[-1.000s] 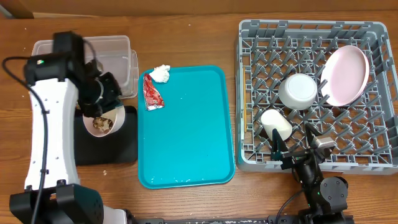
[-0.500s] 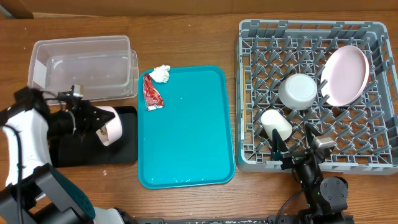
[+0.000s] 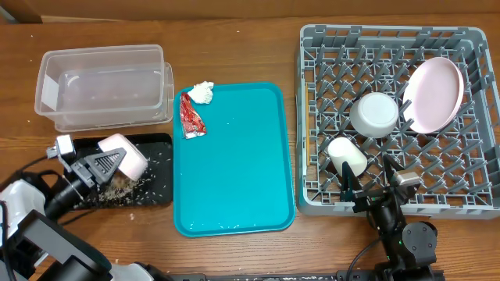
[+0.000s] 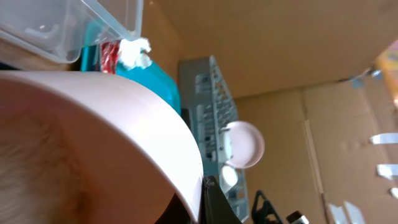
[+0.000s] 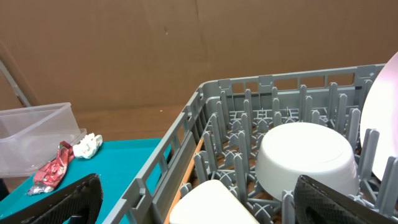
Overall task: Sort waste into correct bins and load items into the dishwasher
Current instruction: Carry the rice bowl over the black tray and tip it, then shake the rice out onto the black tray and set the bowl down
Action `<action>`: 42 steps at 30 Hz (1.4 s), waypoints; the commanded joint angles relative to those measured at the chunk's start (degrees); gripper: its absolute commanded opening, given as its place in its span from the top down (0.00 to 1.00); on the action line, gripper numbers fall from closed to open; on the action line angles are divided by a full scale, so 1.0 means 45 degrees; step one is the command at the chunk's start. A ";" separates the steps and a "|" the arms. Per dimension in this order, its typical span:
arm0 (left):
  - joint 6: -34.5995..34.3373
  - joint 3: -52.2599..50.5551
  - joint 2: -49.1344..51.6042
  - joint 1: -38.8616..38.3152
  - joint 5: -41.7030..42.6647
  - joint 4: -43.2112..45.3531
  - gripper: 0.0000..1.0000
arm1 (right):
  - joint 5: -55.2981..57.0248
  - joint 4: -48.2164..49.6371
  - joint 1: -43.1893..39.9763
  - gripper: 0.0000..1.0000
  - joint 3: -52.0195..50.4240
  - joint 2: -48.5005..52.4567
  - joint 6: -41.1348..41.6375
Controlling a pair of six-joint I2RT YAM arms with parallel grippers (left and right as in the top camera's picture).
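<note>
The bowl needs to go down in the black tray (image 3: 151,179) so I can take its rim from above, because my left gripper lies flat and holds the pinkish bowl tipped (image 3: 125,154).
My left gripper (image 3: 108,162) is shut on the rim of the small pinkish bowl (image 3: 125,154), which is tipped on its side over the black tray (image 3: 158,192). Rice grains and scraps (image 3: 117,187) lie scattered on that tray. In the left wrist view the bowl (image 4: 93,124) fills the left half. The red wrapper (image 3: 190,115) and white tissue (image 3: 204,91) lie at the teal tray's far left corner. The grey dish rack (image 3: 312,117) holds a pink plate (image 3: 433,94), a white bowl (image 3: 376,114) and a white cup (image 3: 348,156). My right gripper (image 5: 199,200) stands open over the rack's front edge, above the cup.
The clear tub (image 3: 105,86) stands behind the black tray, with only a few specks inside. The teal tray (image 3: 234,172) lies between the bins and the rack. A few grains lie on the wood near the black tray's front edge.
The left arm swung down and to the left, tipping the pinkish bowl; rice and scraps now lie on the black tray. The right arm has not moved.
</note>
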 commanded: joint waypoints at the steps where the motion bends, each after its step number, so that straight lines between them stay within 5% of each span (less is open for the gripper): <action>1: 0.1146 -0.0437 -0.0063 0.0311 0.1462 0.0049 0.96 | 0.0063 0.0034 -0.0049 0.00 -0.0126 -0.0102 -0.0083; 15: 0.1141 -0.0457 -0.0068 0.0296 0.1671 -0.0418 0.92 | 0.0063 0.0034 -0.0044 0.00 -0.0126 -0.0102 -0.0087; 17: 0.2652 -0.0457 -0.0092 0.0204 0.2283 -0.1778 0.75 | 0.0063 0.0034 -0.0044 0.00 -0.0126 -0.0102 -0.0087; 19: 0.4585 -0.0423 -0.0092 0.0189 0.1967 -0.1744 0.73 | 0.0063 0.0034 -0.0044 0.00 -0.0126 -0.0102 -0.0083; 21: 0.3007 -0.0423 -0.0063 0.0228 0.1831 -0.1700 0.82 | 0.0063 0.0034 -0.0049 0.00 -0.0126 -0.0102 -0.0083; 24: 0.3031 -0.0423 -0.0068 0.0199 0.1758 -0.1836 0.96 | 0.0063 0.0034 -0.0044 0.00 -0.0126 -0.0102 -0.0083; 33: 0.3016 -0.0423 -0.0068 0.0180 0.1030 -0.2011 0.96 | 0.0063 0.0034 -0.0044 0.00 -0.0126 -0.0102 -0.0083; 36: 0.2827 -0.0418 -0.0068 0.0185 0.0282 -0.1967 0.84 | 0.0063 0.0034 -0.0044 0.00 -0.0126 -0.0102 -0.0087; 42: 0.2157 0.0549 -0.0151 0.0092 -0.1180 -0.2754 0.78 | 0.0063 0.0034 -0.0044 0.00 -0.0126 -0.0102 -0.0083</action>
